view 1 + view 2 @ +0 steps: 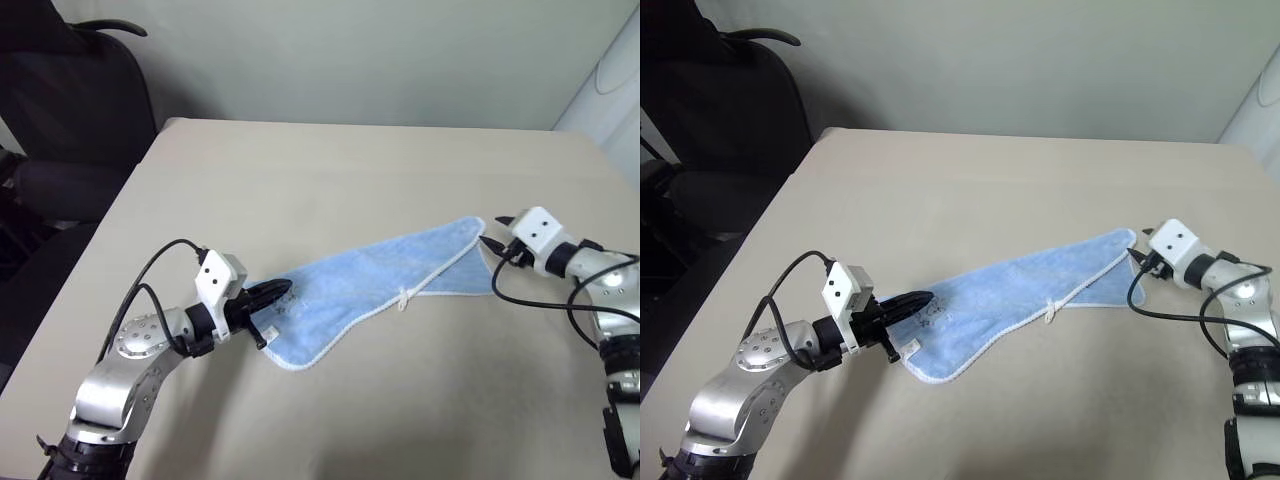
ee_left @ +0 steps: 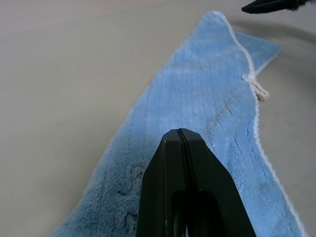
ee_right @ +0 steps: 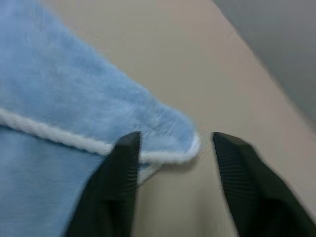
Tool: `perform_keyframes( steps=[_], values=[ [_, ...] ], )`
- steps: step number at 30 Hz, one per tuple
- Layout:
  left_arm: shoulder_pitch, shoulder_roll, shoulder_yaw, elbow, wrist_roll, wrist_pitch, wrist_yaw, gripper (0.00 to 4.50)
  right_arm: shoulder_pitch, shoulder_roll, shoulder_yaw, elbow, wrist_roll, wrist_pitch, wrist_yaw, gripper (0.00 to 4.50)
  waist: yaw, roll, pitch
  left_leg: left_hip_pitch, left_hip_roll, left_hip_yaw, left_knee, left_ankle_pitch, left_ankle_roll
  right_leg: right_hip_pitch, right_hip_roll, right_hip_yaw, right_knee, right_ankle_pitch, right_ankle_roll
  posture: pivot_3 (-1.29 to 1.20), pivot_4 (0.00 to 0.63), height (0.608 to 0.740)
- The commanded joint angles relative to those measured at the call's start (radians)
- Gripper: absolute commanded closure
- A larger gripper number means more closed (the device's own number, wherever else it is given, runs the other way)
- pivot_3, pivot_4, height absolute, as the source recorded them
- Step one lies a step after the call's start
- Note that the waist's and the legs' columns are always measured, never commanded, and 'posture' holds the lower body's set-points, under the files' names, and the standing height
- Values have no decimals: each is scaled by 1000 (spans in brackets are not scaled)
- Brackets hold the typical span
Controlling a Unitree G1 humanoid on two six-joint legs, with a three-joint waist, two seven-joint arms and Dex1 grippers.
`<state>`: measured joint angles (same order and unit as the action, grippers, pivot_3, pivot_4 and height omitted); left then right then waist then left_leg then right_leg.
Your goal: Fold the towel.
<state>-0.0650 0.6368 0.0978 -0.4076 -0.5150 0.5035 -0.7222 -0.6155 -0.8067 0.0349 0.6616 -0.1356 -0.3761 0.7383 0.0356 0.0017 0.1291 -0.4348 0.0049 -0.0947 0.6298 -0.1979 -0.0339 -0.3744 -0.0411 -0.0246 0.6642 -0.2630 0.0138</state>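
My right gripper should pinch the top layer's corner [image 1: 474,227] and lift together with my left gripper before folding, because the towel's top layer lies at a slant across the lower layer [image 1: 466,276].
The light blue towel [image 1: 380,285] lies on the tan table [image 1: 330,170], folded into a long slanted shape with white edging and a small white loop [image 1: 403,298]. My left gripper [image 1: 283,291] is shut and rests over the towel's left end, beside the dark motif [image 2: 129,177]; I see no cloth between its fingers [image 2: 168,163]. My right gripper [image 1: 497,232] is open at the towel's far right corner. In the right wrist view that corner [image 3: 173,133] sits just ahead of the gap between the spread fingers [image 3: 123,163].
A black office chair [image 1: 70,110] stands off the table's left side. A white object [image 1: 615,80] rises beyond the far right corner. Bare tabletop surrounds the towel on every side.
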Motion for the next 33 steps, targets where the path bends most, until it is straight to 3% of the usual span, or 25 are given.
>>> perform_keyframes(
  steps=[1,6,12,20,33],
  values=[
    [-12,-16,-6,-12,12,-30,2,4500,-102,-51,109,159,-186,-212,-103,1136,2,0,0,0,0,0,0,0,1,0,0,0,0,0,0,0,150,740],
    [11,-35,-4,-26,25,-40,19,4500,-247,-69,238,349,-386,-340,-303,1136,1,0,0,0,0,0,0,-1,1,0,0,0,0,0,0,0,150,740],
    [45,-48,9,-57,31,-40,41,4500,-349,-91,297,461,-459,-401,-370,1136,1,0,0,-1,1,1,0,-2,2,0,0,0,0,0,0,0,150,740],
    [49,-53,6,-57,38,-42,50,4500,-390,-114,399,532,-589,-417,-474,1136,1,0,0,0,2,1,0,-2,1,0,0,0,0,0,-1,0,150,740],
    [24,-44,2,-43,45,-39,38,4500,-438,-25,478,599,-672,-378,-650,1136,-4,0,0,-1,2,2,0,-6,7,-1,0,0,0,-1,-1,0,150,740]
  ],
)
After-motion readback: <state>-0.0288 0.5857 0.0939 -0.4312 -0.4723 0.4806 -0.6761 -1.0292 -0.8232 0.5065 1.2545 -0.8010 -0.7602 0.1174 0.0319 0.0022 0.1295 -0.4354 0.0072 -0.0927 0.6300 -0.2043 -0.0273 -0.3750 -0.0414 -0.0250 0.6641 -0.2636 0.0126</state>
